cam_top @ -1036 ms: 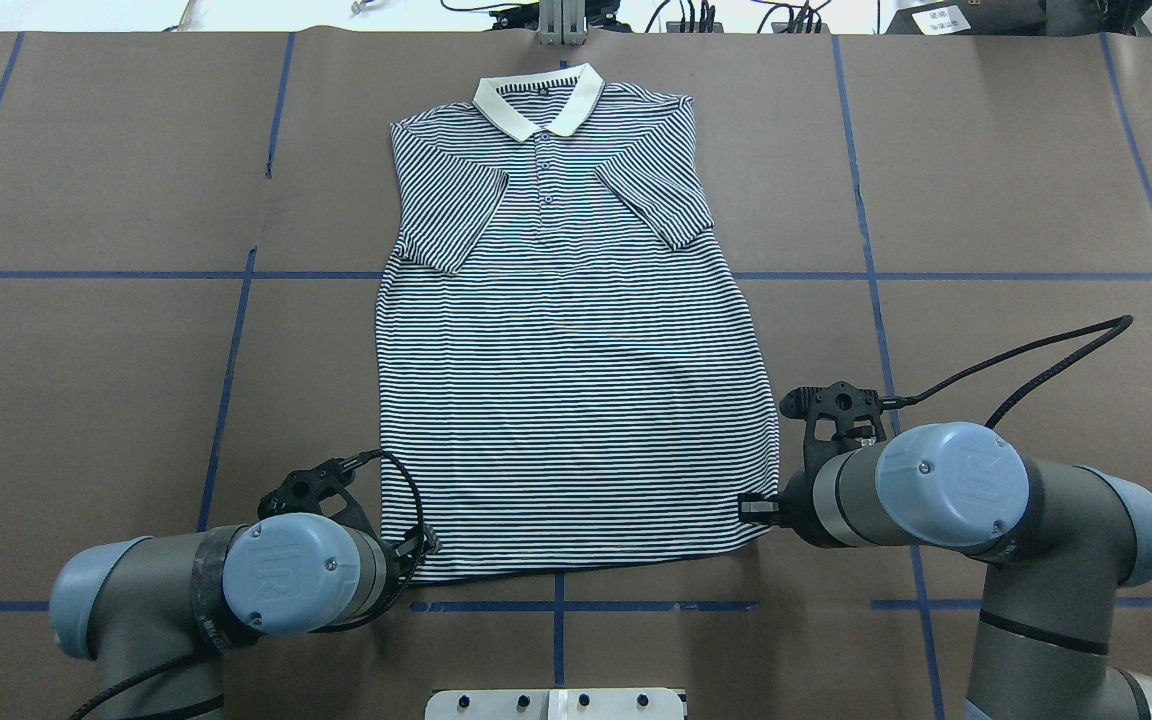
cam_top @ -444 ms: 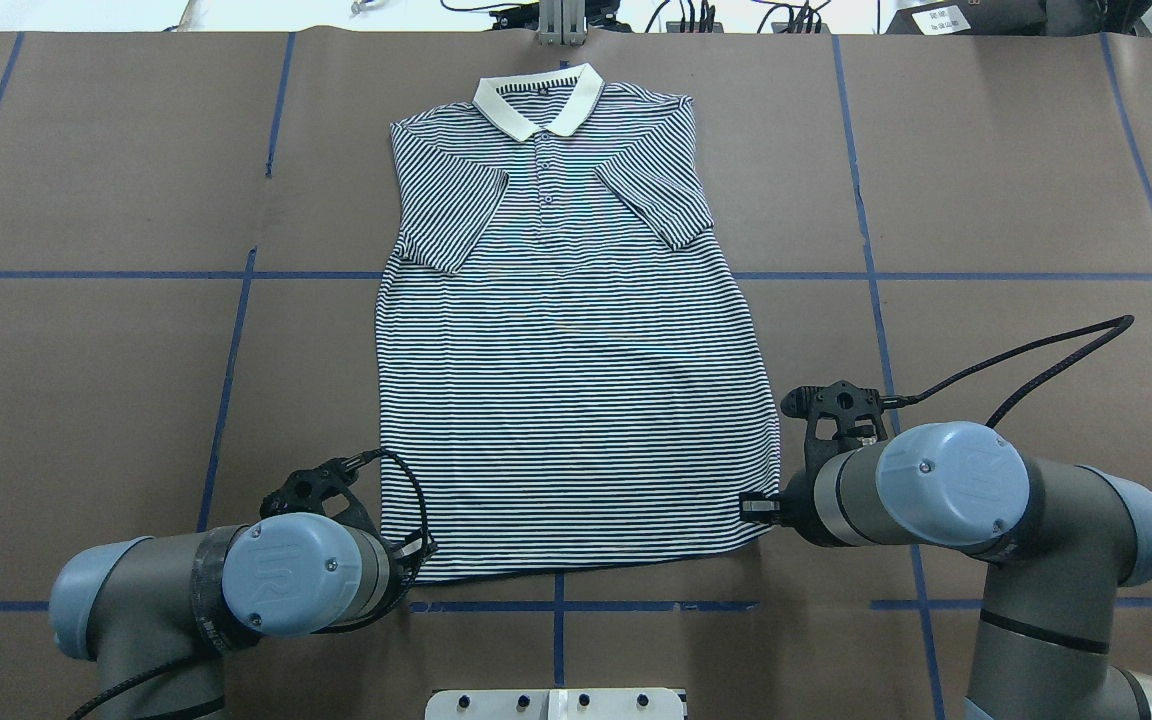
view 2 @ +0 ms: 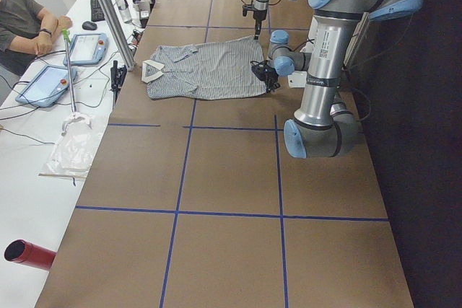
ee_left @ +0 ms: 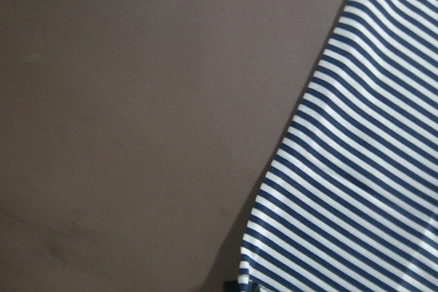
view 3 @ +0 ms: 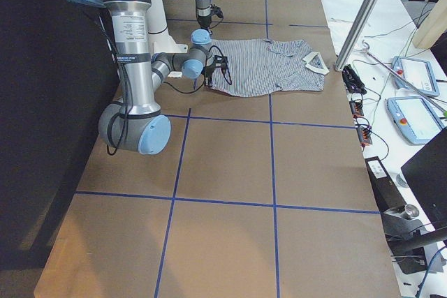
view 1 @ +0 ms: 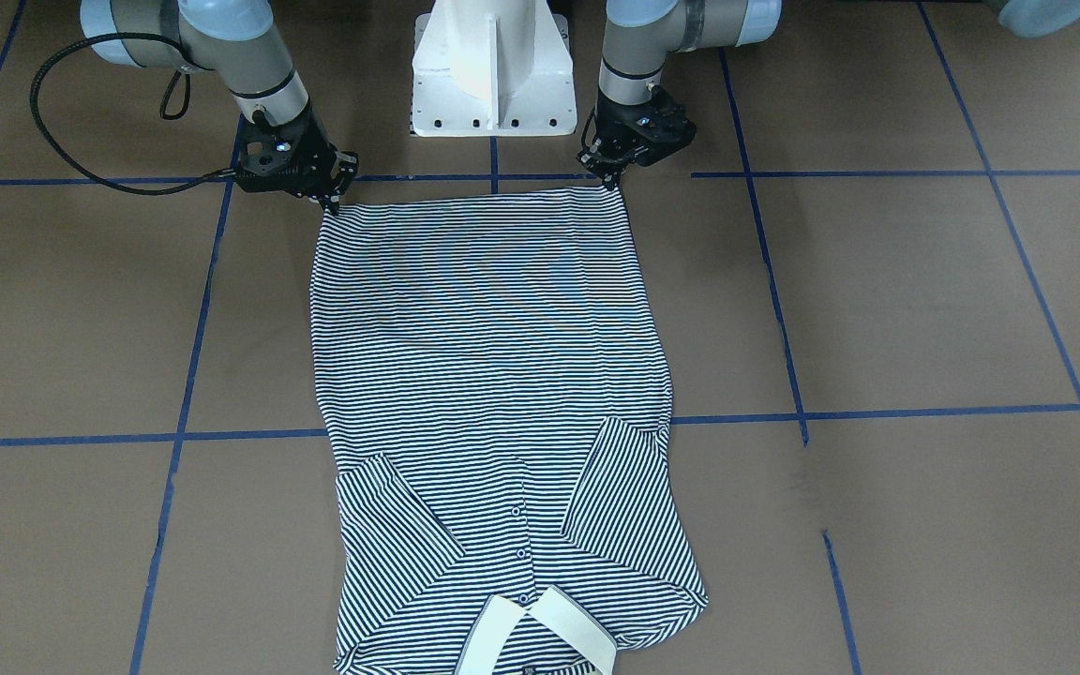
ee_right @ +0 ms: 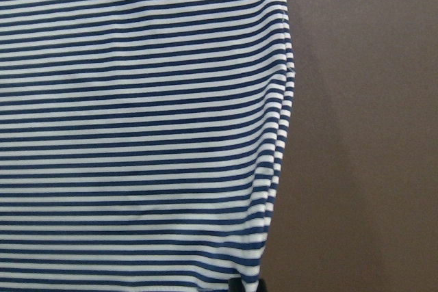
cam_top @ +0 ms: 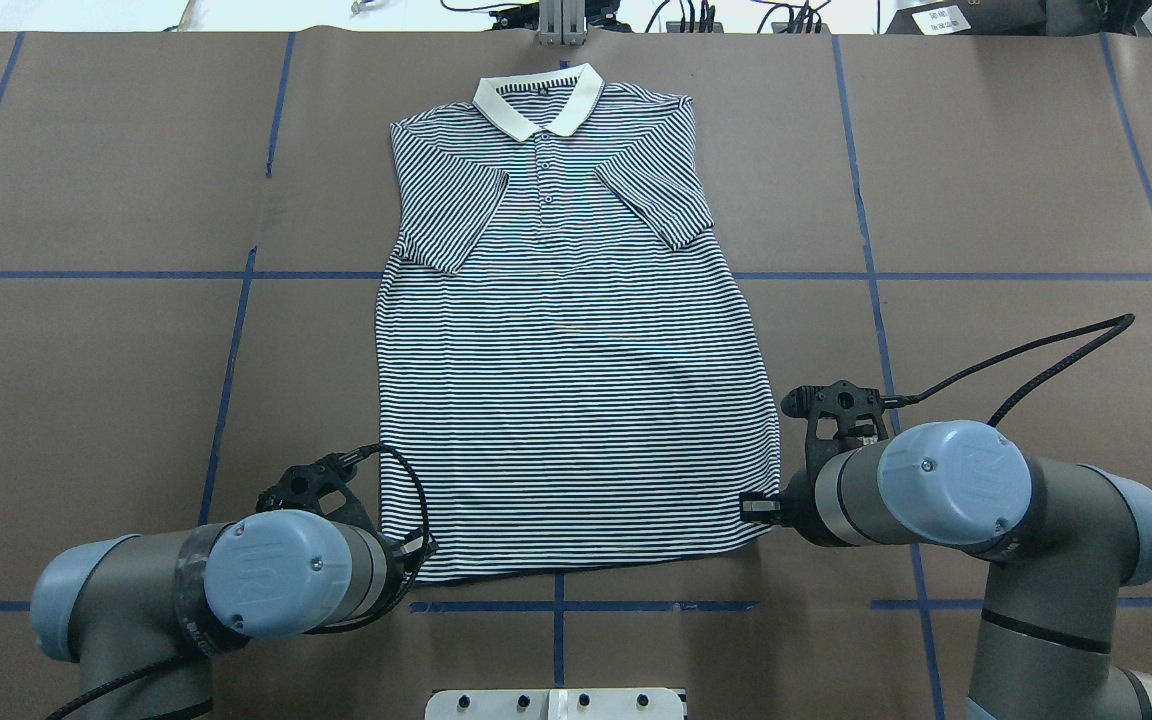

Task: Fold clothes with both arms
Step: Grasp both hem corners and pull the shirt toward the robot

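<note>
My left gripper and right gripper should pull the hem toward the pedestal [view 1: 491,84] before they fold it forward, because the cream collar is close to the table's far edge.
The striped polo shirt [cam_top: 576,400] lies flat and face up on the brown table, its cream collar [cam_top: 538,105] at the far side and both sleeves folded onto the chest. My left gripper [cam_top: 418,556] sits at the near left hem corner, fingers closed on the fabric. At the near right hem corner my right gripper [cam_top: 748,510] is pinched on the hem in the same way. Seen from the front, the left gripper [view 1: 611,180] and right gripper [view 1: 330,202] both taper to a point on the shirt [view 1: 493,375] corners. Each wrist view shows striped cloth [ee_left: 363,169] [ee_right: 137,135] beside bare table.
The white pedestal base [view 1: 491,66] stands between the arms, just behind the hem. Blue tape lines [cam_top: 236,330] cross the brown table cover. A seated person [view 2: 22,19], tablets [view 2: 47,84] and a metal post [view 2: 108,12] are at the far white bench.
The left arm's elbow has swung a little outward and toward the robot. Its gripper stays at the hem corner. The shirt and the right arm have not moved.
</note>
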{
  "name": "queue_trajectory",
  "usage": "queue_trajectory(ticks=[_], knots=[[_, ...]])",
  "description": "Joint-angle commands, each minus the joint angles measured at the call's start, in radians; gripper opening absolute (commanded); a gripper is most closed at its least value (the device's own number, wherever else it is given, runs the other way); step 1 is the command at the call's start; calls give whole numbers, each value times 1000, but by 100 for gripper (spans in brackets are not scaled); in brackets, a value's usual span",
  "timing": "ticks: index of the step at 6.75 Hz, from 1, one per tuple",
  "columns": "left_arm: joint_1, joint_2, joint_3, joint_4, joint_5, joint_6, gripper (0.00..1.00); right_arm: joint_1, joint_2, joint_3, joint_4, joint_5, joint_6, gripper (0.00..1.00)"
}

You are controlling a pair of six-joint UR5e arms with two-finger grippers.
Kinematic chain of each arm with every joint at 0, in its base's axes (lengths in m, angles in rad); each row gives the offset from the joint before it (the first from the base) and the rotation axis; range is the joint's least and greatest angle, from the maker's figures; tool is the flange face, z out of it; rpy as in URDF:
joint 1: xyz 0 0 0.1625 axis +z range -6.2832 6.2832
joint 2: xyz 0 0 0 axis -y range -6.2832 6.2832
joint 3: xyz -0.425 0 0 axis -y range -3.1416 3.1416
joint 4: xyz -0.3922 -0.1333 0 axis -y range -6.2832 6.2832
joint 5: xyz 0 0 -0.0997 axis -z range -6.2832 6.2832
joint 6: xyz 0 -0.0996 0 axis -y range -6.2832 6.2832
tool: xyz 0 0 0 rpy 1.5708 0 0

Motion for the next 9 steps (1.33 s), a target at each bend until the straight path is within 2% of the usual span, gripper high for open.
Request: queue_trajectory(ticks=[1,2,3,5,6,7,8,9], knots=[[4,22,-94,53,-3,13,0,4,-47,77,-8,13,0,0],[7,20,-136,78,-4,46,0,4,-58,97,-8,102,24,0],[56,20,-199,110,-7,77,0,-32,-77,140,-8,152,102,0],[137,20,-392,287,-9,139,0,-140,-118,240,-8,153,178,0],[145,23,-422,324,-9,149,0,-146,-161,290,-8,156,176,0],[145,26,-419,325,-10,157,0,-141,-158,286,-6,156,176,0],[143,19,-412,323,-12,160,0,-108,-135,265,-5,145,175,0],[92,11,-392,322,-7,166,0,-33,-56,207,-5,136,161,0]])
